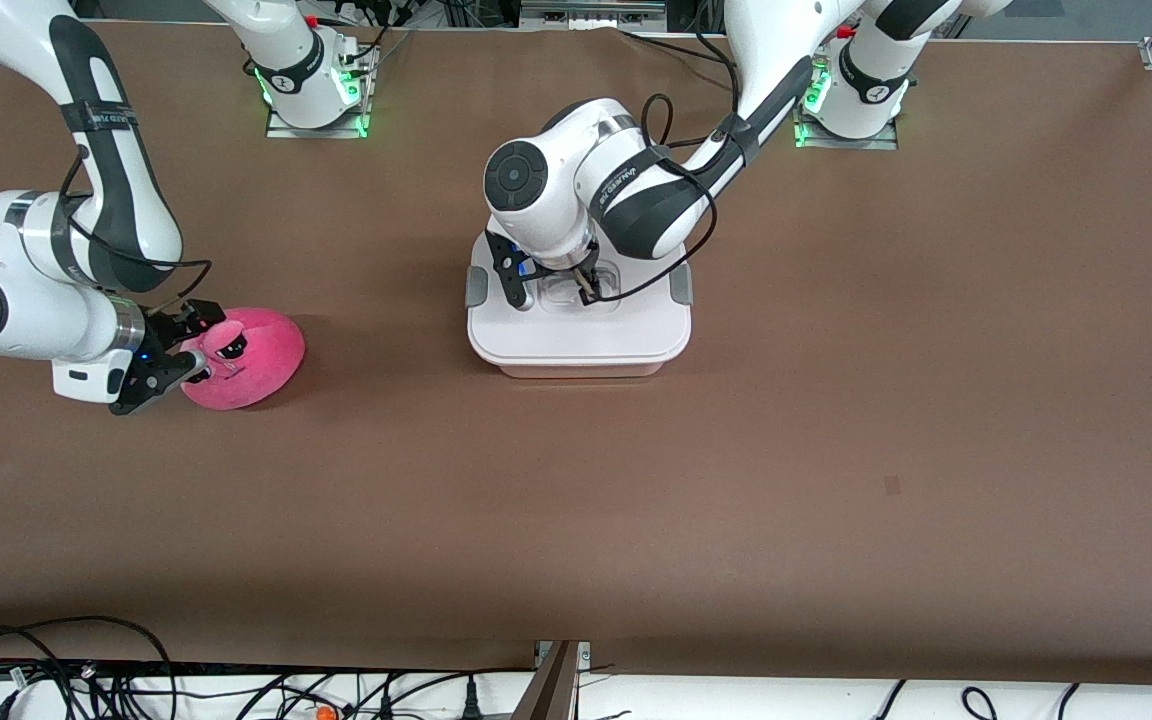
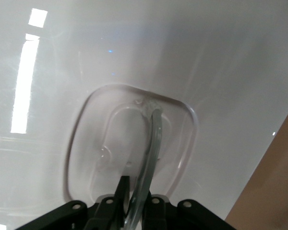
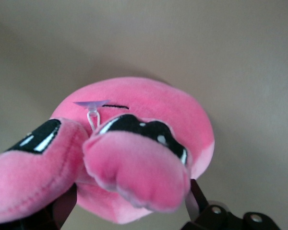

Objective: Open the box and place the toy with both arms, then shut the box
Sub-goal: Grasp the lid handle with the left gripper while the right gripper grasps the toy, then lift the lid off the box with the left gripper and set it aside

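My left gripper should carry the white lid [image 1: 512, 334] out of the way by its strap [image 2: 154, 143] before my right gripper lowers the toy into the box, because the lid covers the box.
The box [image 1: 576, 335] stands mid-table with its white lid on and a grey clip at each end; a strip of its pink base [image 1: 576, 372] shows under the lid. My left gripper [image 1: 576, 290] is down in the lid's recessed centre. In the left wrist view my left gripper [image 2: 137, 184] is shut on the clear handle strap [image 2: 153, 139], which stands up from the lid [image 2: 134, 57]. The pink plush toy [image 1: 256, 360] lies on the table toward the right arm's end. My right gripper [image 1: 204, 345] is open around its face end. In the right wrist view my right gripper [image 3: 129, 201] has the toy [image 3: 149, 105] between its fingers.
The brown table [image 1: 636, 520] carries only the box and the toy. Both arm bases stand along the edge farthest from the front camera. Cables lie along the edge nearest to it [image 1: 86, 670].
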`<state>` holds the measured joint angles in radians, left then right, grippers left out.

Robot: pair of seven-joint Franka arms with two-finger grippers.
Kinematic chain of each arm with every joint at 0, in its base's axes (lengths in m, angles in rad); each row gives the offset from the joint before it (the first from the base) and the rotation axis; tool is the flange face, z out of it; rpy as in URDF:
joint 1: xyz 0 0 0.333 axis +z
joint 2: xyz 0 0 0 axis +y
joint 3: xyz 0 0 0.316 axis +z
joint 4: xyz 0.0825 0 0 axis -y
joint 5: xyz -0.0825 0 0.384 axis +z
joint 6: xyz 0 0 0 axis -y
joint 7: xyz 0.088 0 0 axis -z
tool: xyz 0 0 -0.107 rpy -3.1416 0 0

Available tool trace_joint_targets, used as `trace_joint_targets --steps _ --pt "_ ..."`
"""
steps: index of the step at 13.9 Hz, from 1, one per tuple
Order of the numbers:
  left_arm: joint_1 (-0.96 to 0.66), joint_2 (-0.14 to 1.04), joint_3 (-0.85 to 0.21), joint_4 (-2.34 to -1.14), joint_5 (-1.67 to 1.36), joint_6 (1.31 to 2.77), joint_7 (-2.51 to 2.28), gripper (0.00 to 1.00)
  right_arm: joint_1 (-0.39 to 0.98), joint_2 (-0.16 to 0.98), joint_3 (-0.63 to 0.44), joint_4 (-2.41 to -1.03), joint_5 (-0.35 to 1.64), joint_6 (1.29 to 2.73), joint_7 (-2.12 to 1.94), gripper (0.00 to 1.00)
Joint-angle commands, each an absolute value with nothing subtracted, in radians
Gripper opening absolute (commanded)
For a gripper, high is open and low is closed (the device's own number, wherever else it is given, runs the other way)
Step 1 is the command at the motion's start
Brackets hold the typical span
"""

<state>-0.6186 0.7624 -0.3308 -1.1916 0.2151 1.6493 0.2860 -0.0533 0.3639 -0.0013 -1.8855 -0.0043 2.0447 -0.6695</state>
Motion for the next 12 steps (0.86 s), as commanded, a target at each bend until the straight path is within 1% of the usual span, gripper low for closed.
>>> trace_joint_targets --steps 1,3,4,5,6,7,12 --pt "-0.634 0.770 -0.333 -1.164 0.201 1.608 0.279 0.00 -0.058 0.385 0.029 -1.890 0.018 2.114 -0.686 1.00" --pt "-0.629 0.767 -0.334 -1.158 0.196 1.595 0.278 0.00 -0.058 0.403 0.032 -1.885 0.028 2.152 -0.686 1.00" --pt "-0.627 0.765 -0.334 -1.157 0.195 1.592 0.278 0.00 -0.058 0.406 0.044 -1.881 0.038 2.154 -0.686 0.88" --pt "-0.623 0.759 -0.334 -1.157 0.193 1.589 0.279 0.00 -0.058 0.411 0.049 -1.872 0.054 2.151 -0.686 0.47" --pt "-0.618 0.755 -0.337 -1.157 0.192 1.589 0.281 0.00 -0.057 0.411 0.058 -1.871 0.055 2.148 -0.684 0.21" --pt "-0.617 0.752 -0.341 -1.157 0.192 1.588 0.281 0.00 -0.057 0.411 0.060 -1.867 0.055 2.141 -0.680 0.00" --pt "-0.615 0.726 -0.339 -1.155 0.193 1.588 0.285 0.00 -0.060 0.411 0.074 -1.861 0.115 2.140 -0.672 0.00"
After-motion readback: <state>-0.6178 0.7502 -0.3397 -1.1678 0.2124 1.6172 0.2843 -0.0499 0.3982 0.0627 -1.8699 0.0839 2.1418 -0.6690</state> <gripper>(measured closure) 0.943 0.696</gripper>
